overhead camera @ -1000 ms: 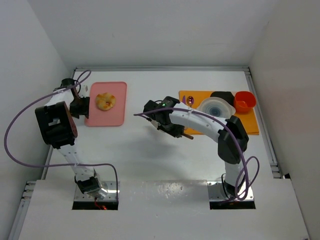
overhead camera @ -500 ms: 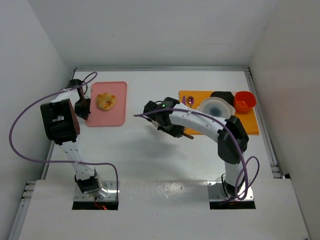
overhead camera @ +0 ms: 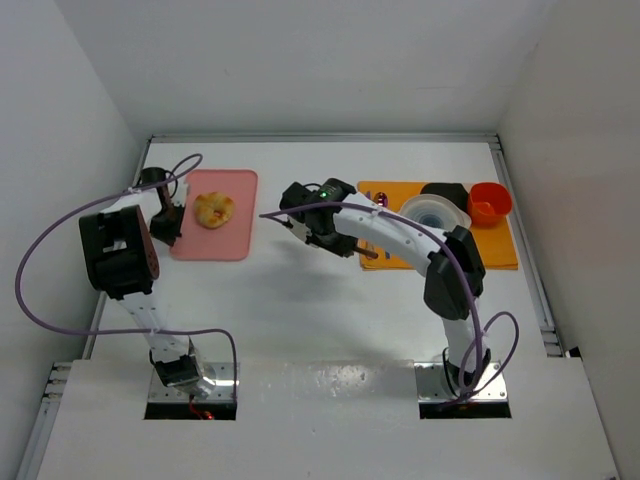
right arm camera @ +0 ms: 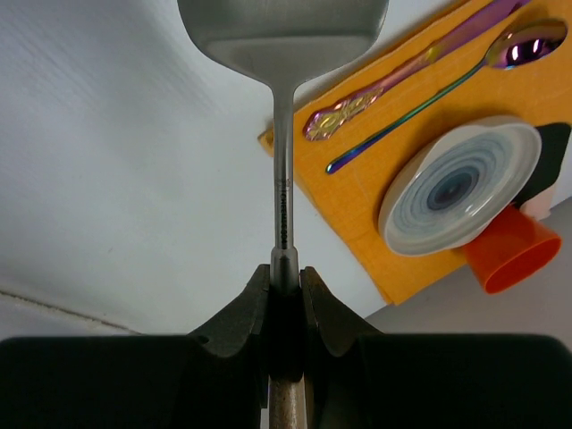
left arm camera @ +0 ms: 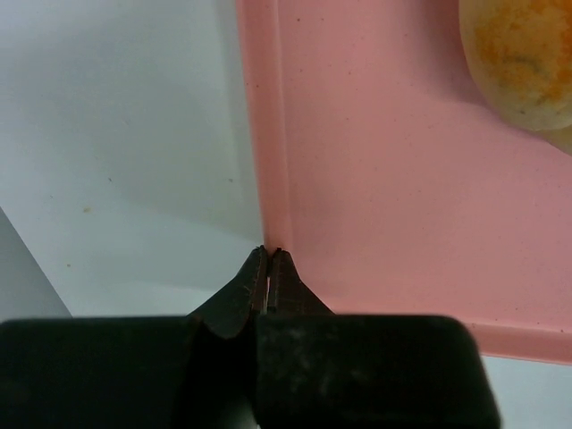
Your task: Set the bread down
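My left gripper should pull the tray closer while my right gripper slides the blade under the bread (overhead camera: 213, 210), because the spatula's blade (right arm camera: 286, 34) stops short of the bread.
The bread (overhead camera: 214, 209), a small golden-brown bun, lies on the far part of a pink tray (overhead camera: 225, 240). In the left wrist view the bread (left arm camera: 523, 63) shows at the top right corner, cut off by the frame. My left gripper (overhead camera: 171, 224) is at the tray's left side, its jaws pinched shut on the tray's raised rim (left arm camera: 271, 179). My right gripper (overhead camera: 322, 226) hovers over the middle of the table, shut on the handle of a metal spatula (right arm camera: 284, 31). The spatula's blade points left towards the tray, well short of it.
An orange mat (overhead camera: 500, 250) lies at the right. It carries a white bowl with blue rings (overhead camera: 433, 213), a red cup (overhead camera: 489, 202), a black object (overhead camera: 445, 190) and an iridescent knife and spoon (right arm camera: 402, 67). White walls enclose the table on three sides.
My left gripper has shut on the tray's left rim, and the tray with the bread has shifted slightly right. My right arm has swung the spatula further back and left.
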